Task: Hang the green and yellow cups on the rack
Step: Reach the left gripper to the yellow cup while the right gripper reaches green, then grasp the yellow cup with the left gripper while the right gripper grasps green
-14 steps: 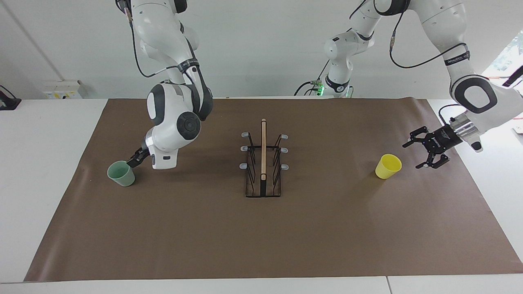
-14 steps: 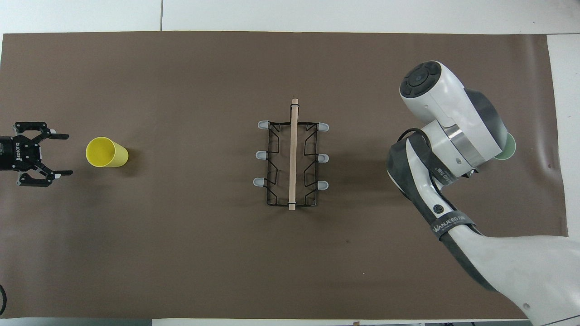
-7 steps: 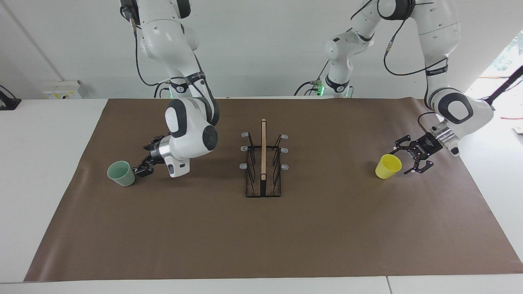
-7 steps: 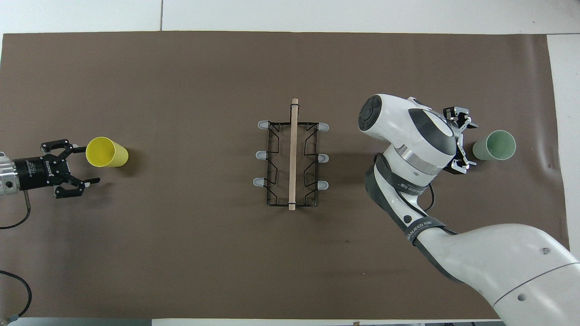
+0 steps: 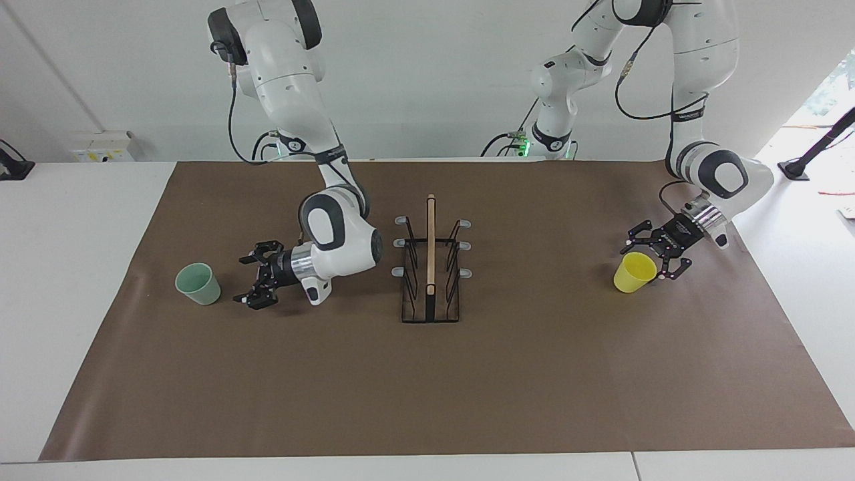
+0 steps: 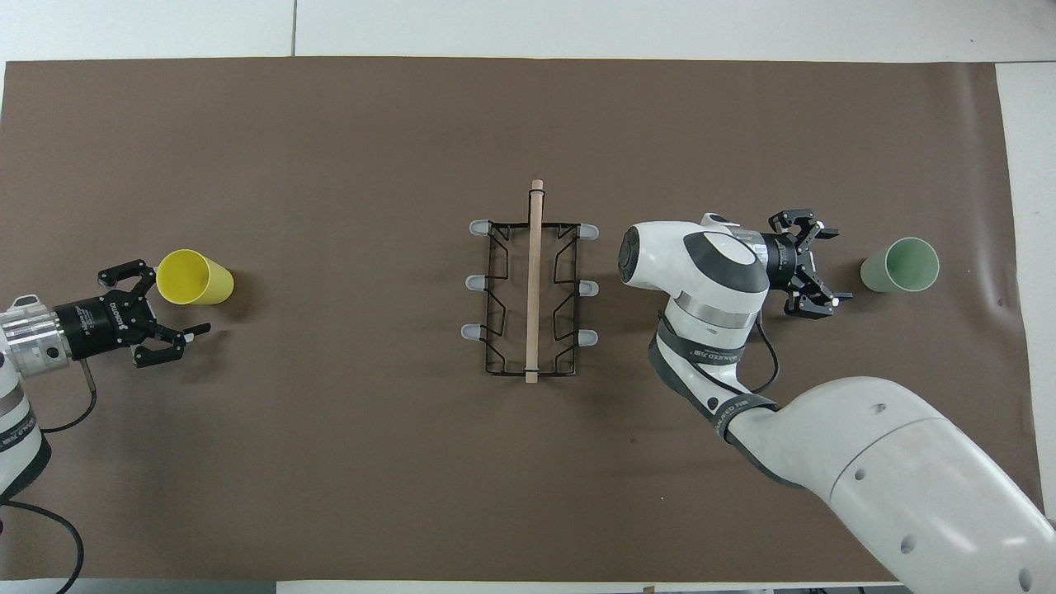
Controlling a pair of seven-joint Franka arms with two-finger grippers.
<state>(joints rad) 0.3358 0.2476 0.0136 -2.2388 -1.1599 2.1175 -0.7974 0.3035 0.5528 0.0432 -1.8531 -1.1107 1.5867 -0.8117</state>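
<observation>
The yellow cup (image 5: 634,272) is standing upright and free in front of the left gripper's wide-open fingers, so the robot should keep going forward until they are on both sides of the cup's body (image 6: 213,282), then close them.
The pale green cup (image 5: 198,284) stands upright on the brown mat toward the right arm's end; it also shows in the overhead view (image 6: 901,265). My right gripper (image 5: 246,278) (image 6: 818,269) is open and empty, low over the mat between that cup and the rack, a short gap from the cup. The yellow cup (image 5: 634,272) (image 6: 195,278) stands upright toward the left arm's end. My left gripper (image 5: 644,262) (image 6: 178,299) is open right beside its rim; I cannot tell whether it touches. The black wire rack (image 5: 431,247) (image 6: 535,280) with a wooden top bar stands mid-table, nothing on its prongs.
A brown mat (image 5: 427,374) (image 6: 330,454) covers most of the white table. The right arm's elbow and forearm hang low beside the rack, on the green cup's side.
The right gripper drew back from the green cup toward the rack and swung level, fingers open. The left gripper moved in from the table's end to the yellow cup. Neither cup moved.
</observation>
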